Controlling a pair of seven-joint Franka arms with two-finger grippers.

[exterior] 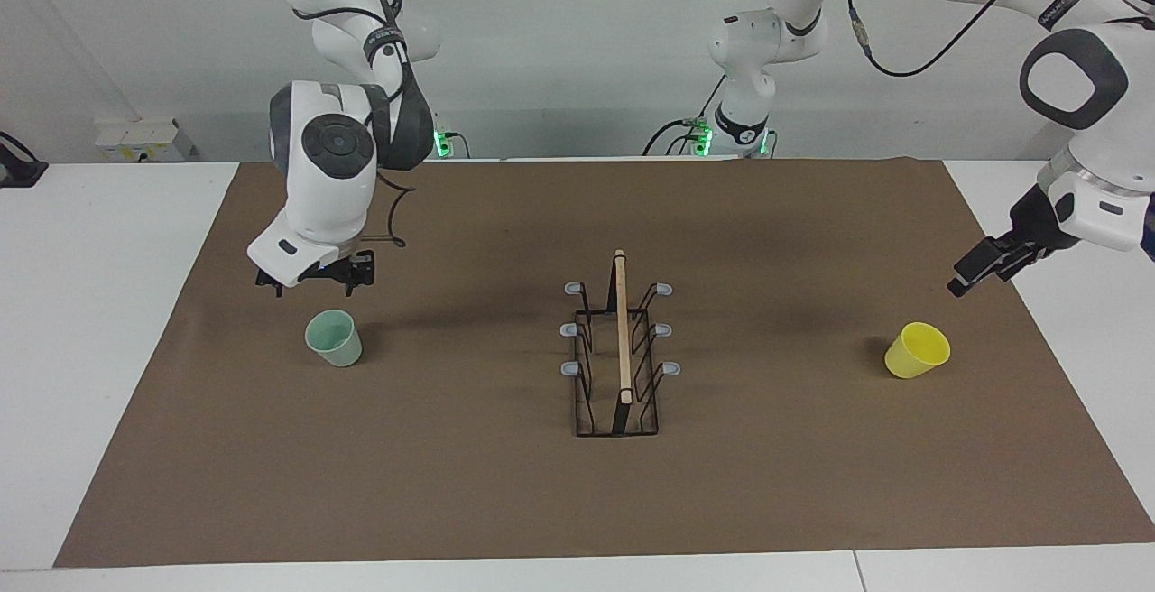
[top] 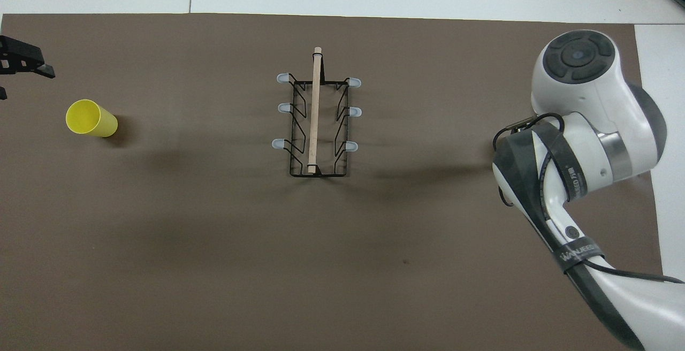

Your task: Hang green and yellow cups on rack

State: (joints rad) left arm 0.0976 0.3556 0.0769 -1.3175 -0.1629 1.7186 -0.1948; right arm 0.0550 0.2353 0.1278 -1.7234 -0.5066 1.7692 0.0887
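Note:
The yellow cup (top: 92,117) will hang bottom-up at a tilt when I slip its opening over one of the rack's grey-tipped pegs (top: 278,143), because the pegs point outward.
The pale green cup (exterior: 334,337) stands upright on the brown mat toward the right arm's end; the right arm hides it in the overhead view. My right gripper (exterior: 316,281) hangs open just above it, not touching. The yellow cup (exterior: 917,349) (top: 91,119) stands upright toward the left arm's end. My left gripper (exterior: 979,269) (top: 16,75) is open and empty in the air beside it, apart from it. The black wire rack (exterior: 621,348) (top: 316,121) with its wooden bar stands mid-mat, and nothing hangs on its grey-tipped prongs.
The brown mat (exterior: 577,502) (top: 214,233) covers most of the white table (exterior: 90,348). A white socket box (exterior: 135,136) sits at the table's edge toward the right arm's end. Cables run by the arm bases.

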